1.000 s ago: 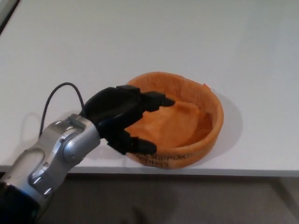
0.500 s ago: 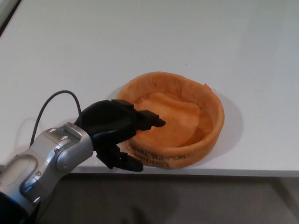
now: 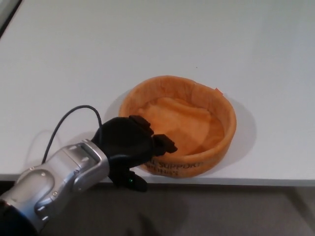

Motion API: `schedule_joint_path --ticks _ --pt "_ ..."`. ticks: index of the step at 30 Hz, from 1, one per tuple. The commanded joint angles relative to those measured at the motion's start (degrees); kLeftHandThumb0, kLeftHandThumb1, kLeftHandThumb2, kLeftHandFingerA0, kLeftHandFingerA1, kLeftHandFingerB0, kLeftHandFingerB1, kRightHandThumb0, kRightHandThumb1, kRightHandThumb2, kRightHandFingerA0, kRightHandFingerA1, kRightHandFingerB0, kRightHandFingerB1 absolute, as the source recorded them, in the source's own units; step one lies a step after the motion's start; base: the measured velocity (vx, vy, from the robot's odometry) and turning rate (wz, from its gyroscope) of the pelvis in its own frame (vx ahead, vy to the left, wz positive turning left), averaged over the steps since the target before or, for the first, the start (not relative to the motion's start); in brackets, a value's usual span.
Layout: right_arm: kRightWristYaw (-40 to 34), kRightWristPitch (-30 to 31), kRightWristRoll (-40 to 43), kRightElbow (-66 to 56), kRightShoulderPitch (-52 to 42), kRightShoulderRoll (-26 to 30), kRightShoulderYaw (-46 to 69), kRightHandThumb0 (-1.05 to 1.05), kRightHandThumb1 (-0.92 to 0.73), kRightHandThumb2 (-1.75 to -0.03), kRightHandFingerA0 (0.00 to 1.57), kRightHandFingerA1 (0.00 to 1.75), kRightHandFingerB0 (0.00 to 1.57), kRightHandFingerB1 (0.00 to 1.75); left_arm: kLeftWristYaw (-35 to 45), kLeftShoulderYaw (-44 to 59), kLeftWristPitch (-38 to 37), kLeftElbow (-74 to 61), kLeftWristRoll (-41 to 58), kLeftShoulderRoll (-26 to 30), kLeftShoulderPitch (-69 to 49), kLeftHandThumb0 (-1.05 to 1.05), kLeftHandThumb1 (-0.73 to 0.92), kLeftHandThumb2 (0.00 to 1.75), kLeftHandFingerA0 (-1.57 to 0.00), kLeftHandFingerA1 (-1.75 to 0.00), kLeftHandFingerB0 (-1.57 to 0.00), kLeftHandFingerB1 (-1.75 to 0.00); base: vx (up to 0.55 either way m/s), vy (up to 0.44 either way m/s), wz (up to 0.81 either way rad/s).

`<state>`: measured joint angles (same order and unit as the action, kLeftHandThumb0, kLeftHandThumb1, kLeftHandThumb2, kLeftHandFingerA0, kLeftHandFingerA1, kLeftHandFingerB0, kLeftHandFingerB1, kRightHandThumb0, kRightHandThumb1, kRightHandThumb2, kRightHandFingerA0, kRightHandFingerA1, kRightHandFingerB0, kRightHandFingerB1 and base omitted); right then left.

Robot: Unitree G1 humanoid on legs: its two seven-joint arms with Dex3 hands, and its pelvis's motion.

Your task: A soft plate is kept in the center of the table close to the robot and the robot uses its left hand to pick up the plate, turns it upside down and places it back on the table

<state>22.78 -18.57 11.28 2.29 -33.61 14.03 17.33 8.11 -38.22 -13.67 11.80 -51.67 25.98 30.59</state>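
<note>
My gripper will turn the soft orange plate [image 3: 179,125] upside down, and the plate will bend inward where I hold it as it turns, because the thick rim [image 3: 228,112] is soft.
The soft orange plate [image 3: 216,105] is a round cloth dish with a raised rim and dark lettering on its near wall. It sits upright at the table's near edge. My left hand [image 3: 129,147] is at its near-left side. The black fingers [image 3: 162,142] reach over the near-left rim and are spread away from the thumb [image 3: 134,182], which hangs in front of the table edge. The plate is not pinched between them. The near-left stretch of the rim is hidden behind the hand. My right hand does not show.
The white table [image 3: 147,44] stretches away behind and to both sides of the plate. Its front edge [image 3: 246,181] runs just below the plate, with grey floor beneath. A black cable [image 3: 74,115] loops up from my left wrist.
My left hand has drawn back out of the plate towards me and sunk to the table edge. The plate has kept its round shape and lies still.
</note>
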Motion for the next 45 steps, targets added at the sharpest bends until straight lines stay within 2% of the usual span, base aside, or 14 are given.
schedule_joint_path --ticks 1,4,6,7,9,12,17,18,24,25,39,40,41,45 --pt "-1.84 -1.36 -2.93 1.26 -0.03 1.30 0.70 -0.60 -0.62 -0.94 0.48 0.55 0.27 0.47 -16.31 -5.64 6.60 5.53 -19.48 -0.32 3.92 -0.60 0.61 0.58 -0.72 -0.75 -0.67 -0.57 0.00 0.000 0.00" --pt "-1.37 -1.25 -2.41 1.64 0.22 1.42 0.79 -0.57 -0.76 -0.64 0.58 0.40 0.34 0.31 -17.59 -6.13 6.43 7.88 -18.95 -1.18 5.39 -0.45 0.57 0.62 -0.98 -1.55 -0.89 -0.69 0.00 0.000 0.00" --pt "-1.15 -1.16 -2.19 1.65 0.10 1.51 0.95 -0.57 -0.75 -0.64 0.58 0.41 0.34 0.32 -19.10 -6.53 5.92 8.93 -18.84 -1.33 5.76 -0.44 0.57 0.57 -1.09 -1.58 -0.89 -0.68 0.00 0.000 0.00" --pt "-1.04 -1.15 -2.14 1.74 0.12 1.55 0.96 -0.57 -0.75 -0.64 0.59 0.41 0.34 0.32 -19.61 -6.58 5.73 9.30 -18.64 -1.40 5.86 -0.43 0.55 0.56 -1.10 -1.67 -0.88 -1.09 0.00 0.000 0.00" --pt "-0.75 -1.02 -1.96 1.94 0.13 1.63 0.91 -0.60 -0.61 -0.94 0.51 0.56 0.27 0.47 -19.86 -6.55 5.53 9.41 -18.29 -1.32 5.83 -0.40 0.39 0.82 -1.36 -1.47 -0.99 -1.19 0.00 0.000 0.00" --pt "-0.59 -1.01 -1.69 2.37 0.15 1.50 0.81 -0.57 -0.75 -0.64 0.62 0.41 0.35 0.32 -17.82 -5.85 5.12 9.04 -16.59 -1.42 5.56 -0.19 0.62 0.59 -0.99 -1.75 -0.79 -1.50 0.00 0.000 0.00" --pt "-0.47 -0.31 -1.35 2.15 0.21 1.51 0.58 -0.64 -0.63 -0.94 0.54 0.55 0.27 0.46 -14.60 -3.87 1.64 8.77 -11.91 -1.15 5.54 -0.27 0.62 0.59 -0.95 -1.75 -0.73 -1.53 0.00 0.000 0.00" --pt "-0.37 -0.11 -1.31 1.95 0.23 1.56 0.49 -0.58 -0.74 -0.63 0.64 0.40 0.35 0.32 -13.73 -2.95 0.51 8.92 -9.76 -1.34 5.42 -0.27 0.59 0.58 -0.94 -1.75 -0.73 -1.48 0.00 0.000 0.00" --pt "0.17 0.73 -0.76 1.68 0.39 1.85 0.39 -0.58 -0.73 -0.62 0.65 0.40 0.35 0.31 -12.30 0.19 -2.55 9.55 -4.29 -3.06 5.52 -0.35 0.66 0.59 -0.92 -1.75 -0.68 -1.72 0.00 0.000 0.00" --pt "0.25 0.84 -0.74 1.58 0.36 1.97 0.40 -0.59 -0.60 -0.93 0.55 0.56 0.26 0.47 -10.91 0.84 -2.30 9.26 -3.01 -3.65 5.29 -0.34 0.66 0.60 -0.92 -1.75 -0.68 -1.73 0.00 0.000 0.00" --pt "-0.19 1.84 -1.69 1.07 0.48 2.35 0.26 -0.58 -0.74 -0.63 0.66 0.41 0.34 0.31 18.88 11.40 18.07 -5.92 26.75 -21.87 -4.03 -0.33 0.63 0.59 -0.88 -1.75 -0.75 -1.68 0.00 0.000 0.00" --pt "-0.16 2.15 -1.58 0.79 0.44 2.42 0.31 -0.57 -0.74 -0.63 0.65 0.41 0.34 0.31 19.33 11.38 18.65 -6.57 26.87 -22.52 -4.11 -0.39 0.43 0.86 -1.20 -1.40 -1.05 -1.32 0.00 0.000 0.00" --pt "-0.14 1.96 -1.56 0.99 0.60 2.42 0.34 -0.58 -0.74 -0.63 0.65 0.41 0.34 0.31 20.59 11.42 20.24 -7.70 27.65 -23.66 -4.20 -0.34 0.63 0.59 -0.90 -1.75 -0.72 -1.75 0.00 0.000 0.00" --pt "0.26 1.46 -1.56 1.52 0.82 2.54 0.30 -0.69 -0.65 -0.93 0.55 0.55 0.25 0.45 26.95 12.28 25.24 -10.66 34.06 -26.90 -3.65 -0.32 0.64 0.59 -0.94 -1.75 -0.72 -1.75 0.00 0.000 0.00"
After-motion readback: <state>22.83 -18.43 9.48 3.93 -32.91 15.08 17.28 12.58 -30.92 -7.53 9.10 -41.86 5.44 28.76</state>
